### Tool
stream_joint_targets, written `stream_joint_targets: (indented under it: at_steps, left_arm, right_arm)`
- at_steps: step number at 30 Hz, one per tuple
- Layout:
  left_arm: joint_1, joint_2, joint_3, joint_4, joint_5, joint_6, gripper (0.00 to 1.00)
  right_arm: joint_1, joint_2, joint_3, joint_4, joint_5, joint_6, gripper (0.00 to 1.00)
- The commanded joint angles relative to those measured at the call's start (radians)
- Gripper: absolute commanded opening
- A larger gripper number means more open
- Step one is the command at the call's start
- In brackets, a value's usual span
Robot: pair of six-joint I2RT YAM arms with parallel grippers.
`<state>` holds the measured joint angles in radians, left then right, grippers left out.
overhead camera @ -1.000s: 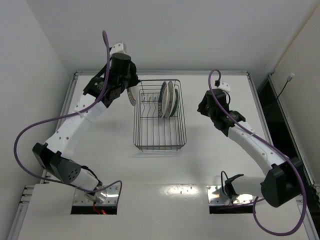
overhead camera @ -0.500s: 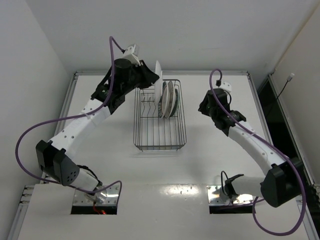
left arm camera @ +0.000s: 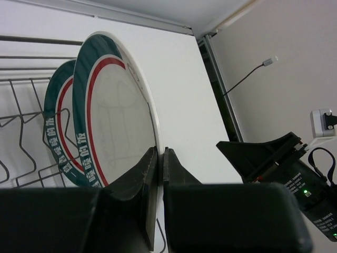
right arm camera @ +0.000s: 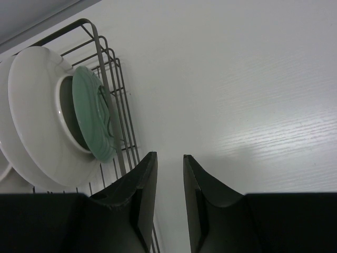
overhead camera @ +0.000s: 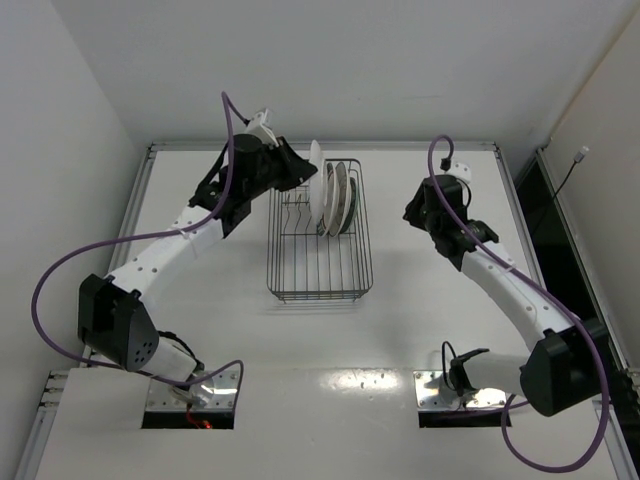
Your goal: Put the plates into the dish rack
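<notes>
My left gripper is holding the white plate (overhead camera: 317, 185) upright and parallel to the standing plates. It should go down next until the rack's open slot (overhead camera: 310, 237) holds the plate, then let go.
My left gripper (left arm camera: 160, 150) is shut on the rim of a white plate (left arm camera: 116, 121) with green and red rim rings, holding it upright on edge. From above, this plate (overhead camera: 315, 166) sits over the far end of the dish rack (overhead camera: 320, 262), just left of the plates (overhead camera: 338, 196) standing in it. A second green-and-red plate (left arm camera: 59, 118) stands right behind the held one. My right gripper (right arm camera: 168, 156) is open and holds nothing, hovering over the table right of the rack (right arm camera: 111, 95). It faces a large white plate (right arm camera: 34, 121) and a smaller greenish plate (right arm camera: 93, 116).
The rack's near half (overhead camera: 318, 275) holds only bare wire prongs. A raised rim (overhead camera: 400, 146) runs along the table's far edge, and walls stand behind and to the left. The right arm (left arm camera: 287, 163) shows in the left wrist view.
My left arm has swung right, carrying the plate from beside the rack's far left corner to over its far end, next to the standing plates. The right arm moved slightly.
</notes>
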<state>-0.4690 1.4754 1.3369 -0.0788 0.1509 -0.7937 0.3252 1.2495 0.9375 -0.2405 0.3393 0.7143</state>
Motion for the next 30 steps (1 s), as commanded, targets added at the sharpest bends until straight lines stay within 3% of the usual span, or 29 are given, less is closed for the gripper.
stream_joint_targets:
  at_steps: [1, 13, 18, 20, 21, 23, 27, 30]
  left_arm:
    - [0.018, -0.006, -0.024, 0.137, 0.021, -0.027, 0.00]
    - [0.027, 0.089, -0.044, 0.082, 0.001, -0.016, 0.00]
    - [0.036, 0.137, 0.017, 0.019, -0.008, 0.013, 0.02]
    - [0.036, 0.158, 0.114, -0.074, -0.034, 0.048, 0.10]
    - [0.036, 0.172, 0.157, -0.120, -0.056, 0.059, 0.25]
    - [0.036, 0.215, 0.246, -0.255, -0.065, 0.080, 0.40]
    - [0.015, 0.247, 0.492, -0.468, -0.141, 0.125, 0.83]
    - [-0.029, 0.179, 0.559, -0.579, -0.261, 0.183, 0.86]
  right_arm:
    - [-0.006, -0.027, 0.007, 0.033, -0.019, -0.009, 0.23]
    - [-0.006, -0.027, 0.007, 0.043, -0.019, -0.009, 0.23]
    - [-0.006, -0.027, 0.007, 0.043, -0.019, -0.009, 0.24]
    - [-0.006, -0.027, 0.007, 0.043, -0.028, -0.009, 0.25]
    - [-0.006, -0.027, 0.007, 0.043, -0.028, -0.009, 0.25]
    - [-0.006, -0.027, 0.007, 0.043, -0.028, -0.009, 0.25]
    - [0.003, -0.027, 0.007, 0.043, -0.028, -0.009, 0.25]
    - [0.003, -0.027, 0.007, 0.043, -0.028, -0.009, 0.25]
